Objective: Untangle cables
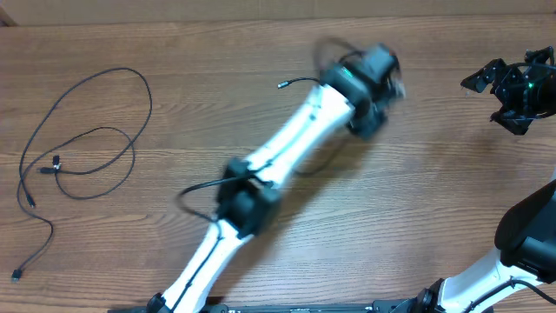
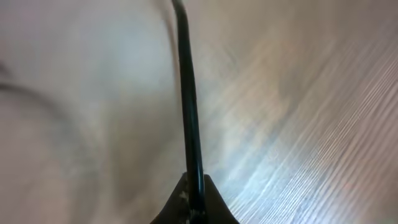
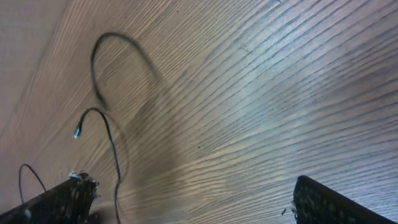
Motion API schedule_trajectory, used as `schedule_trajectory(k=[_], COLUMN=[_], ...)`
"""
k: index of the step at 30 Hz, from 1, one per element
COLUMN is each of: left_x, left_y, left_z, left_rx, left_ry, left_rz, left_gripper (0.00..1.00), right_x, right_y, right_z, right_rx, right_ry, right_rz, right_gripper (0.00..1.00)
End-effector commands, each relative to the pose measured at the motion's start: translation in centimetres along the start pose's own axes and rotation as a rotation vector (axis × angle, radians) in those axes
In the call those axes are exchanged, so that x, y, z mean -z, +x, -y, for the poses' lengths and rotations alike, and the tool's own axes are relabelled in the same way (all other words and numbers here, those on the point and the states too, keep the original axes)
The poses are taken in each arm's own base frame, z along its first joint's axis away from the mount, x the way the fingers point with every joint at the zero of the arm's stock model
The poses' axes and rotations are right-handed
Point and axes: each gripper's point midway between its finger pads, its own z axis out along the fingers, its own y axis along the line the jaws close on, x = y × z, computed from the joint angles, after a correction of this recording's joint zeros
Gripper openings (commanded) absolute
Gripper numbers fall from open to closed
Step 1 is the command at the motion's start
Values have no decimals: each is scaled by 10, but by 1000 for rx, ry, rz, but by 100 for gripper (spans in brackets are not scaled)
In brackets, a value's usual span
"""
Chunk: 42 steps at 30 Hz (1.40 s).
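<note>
The held cable point(image 1: 297, 82) is clear of the looped cable, so I should keep moving my left gripper to the open corner of the table point(image 1: 24, 59) behind the loops and let go of the held cable there.
One thin black cable point(image 1: 57, 163) lies in loose loops at the table's left side, its plugs resting on the wood. My left gripper point(image 1: 373, 83) is blurred at the upper middle of the table. In the left wrist view it point(image 2: 194, 208) is shut on a second black cable point(image 2: 186, 93) that runs straight up the frame. That cable's free plug end point(image 1: 283, 84) sticks out to the left of the gripper. It also shows in the right wrist view point(image 3: 76, 132). My right gripper point(image 1: 488, 96) is open and empty at the far right point(image 3: 193, 193).
The wooden table point(image 1: 174, 52) fills the view. My left arm point(image 1: 287, 148) stretches diagonally from the front edge to the upper middle. The right arm's base point(image 1: 381, 305) stands at the front right corner.
</note>
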Motion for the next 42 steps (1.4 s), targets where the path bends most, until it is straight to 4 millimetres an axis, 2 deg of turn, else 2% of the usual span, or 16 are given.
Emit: schedule_trajectory(k=[1,2,4,7,9,11,14,20,23,26,27,31,32,33,37,42], left_x=[196,237,295,357,401,436,467,523,556,588,610,639,645,645,632,598], left_y=[-48,-44,-31,-7,18,44,74,146,177,199,209,230,245,251,276,287], left_z=[-43,-65,-98,-138,-170,-202,-233,-297,-318,-327,-328,-333,-337,-339,-354,-386], left_rx=[109,161,242,322,410,503,589,801,884,936,928,926,961,980,1085,1149], left_ry=[-129,-180,-256,-349,-426,-500,-579,-744,-820,-872,-906,-993,-1047,-1068,-1137,-1096], left_rz=[401,470,564,660,731,787,828,909,987,1080,1138,1195,1184,1175,1092,999], left_gripper=[4,4,4,4,4,4,4,4,4,4,4,4,4,4,6,28], right_x=[9,9,8,5,3,0,-2,-7,-8,-8,-8,-9,-10,-11,-12,-12], right_y=[-2,-2,0,2,5,7,10,16,17,18,18,21,22,22,24,24], right_z=[-8,-9,-11,-17,-22,-27,-32,-42,-44,-45,-44,-43,-42,-42,-41,-41], right_rx=[21,22,28,43,56,69,81,106,111,113,111,107,105,104,101,100], right_ry=[-16,-17,-18,-20,-22,-22,-25,-30,-31,-31,-30,-28,-27,-26,-25,-24], right_rz=[24,24,21,13,7,0,-8,-22,-25,-27,-30,-39,-43,-44,-49,-53], right_gripper=[100,100,100,100,100,100,100,100,100,100,100,100,100,100,100,100])
